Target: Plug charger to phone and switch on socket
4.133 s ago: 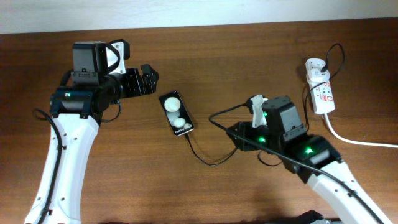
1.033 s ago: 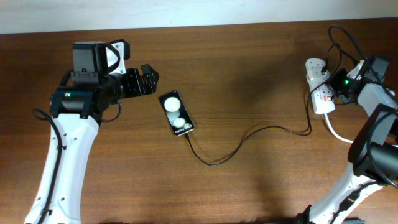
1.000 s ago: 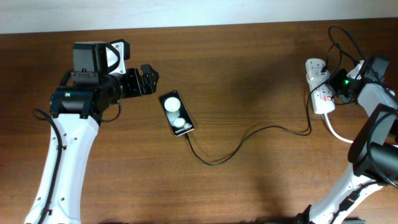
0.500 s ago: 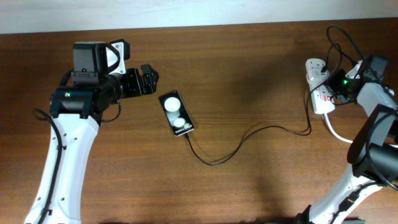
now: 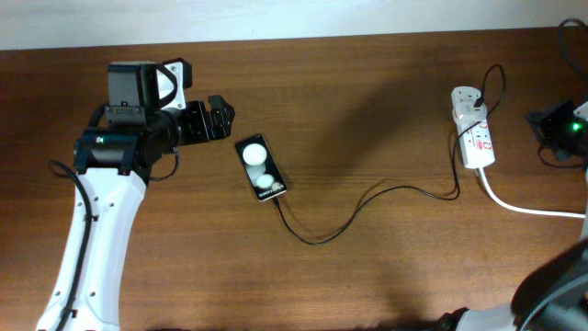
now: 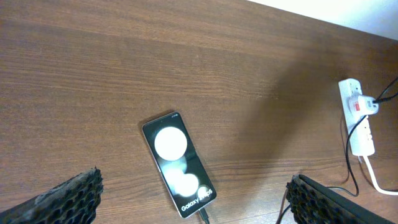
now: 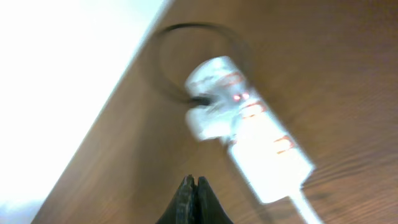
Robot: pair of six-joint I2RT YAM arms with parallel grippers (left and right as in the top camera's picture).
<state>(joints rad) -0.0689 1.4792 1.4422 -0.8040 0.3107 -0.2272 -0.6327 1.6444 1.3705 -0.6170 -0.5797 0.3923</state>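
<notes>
My right gripper should keep pulling back until it stands open, clear of the socket, because the charger sits in the phone and the socket's red light (image 7: 245, 96) glows.
The black phone (image 5: 260, 167) lies flat left of the table's middle, two white discs on its face. The charger (image 5: 367, 196) runs as a thin black cable from the phone's lower end, where its plug tip (image 6: 204, 216) sits, to the white adapter (image 5: 467, 99) on the socket (image 5: 475, 133). My left gripper (image 5: 219, 118) stands open just up-left of the phone (image 6: 177, 162), holding nothing. My right gripper (image 5: 537, 121) is shut and empty, off to the right of the socket (image 7: 249, 130). In the right wrist view, blurred, a small red light (image 7: 237, 97) glows beside the adapter.
The socket's thick white cord (image 5: 524, 207) runs off the right edge of the table. A loose loop of black cable (image 5: 494, 78) arches above the adapter. The table's back edge (image 5: 294, 39) meets a white wall.
My right gripper has drawn back from the socket toward the right edge of the overhead view. The left arm, phone and cable have not moved.
</notes>
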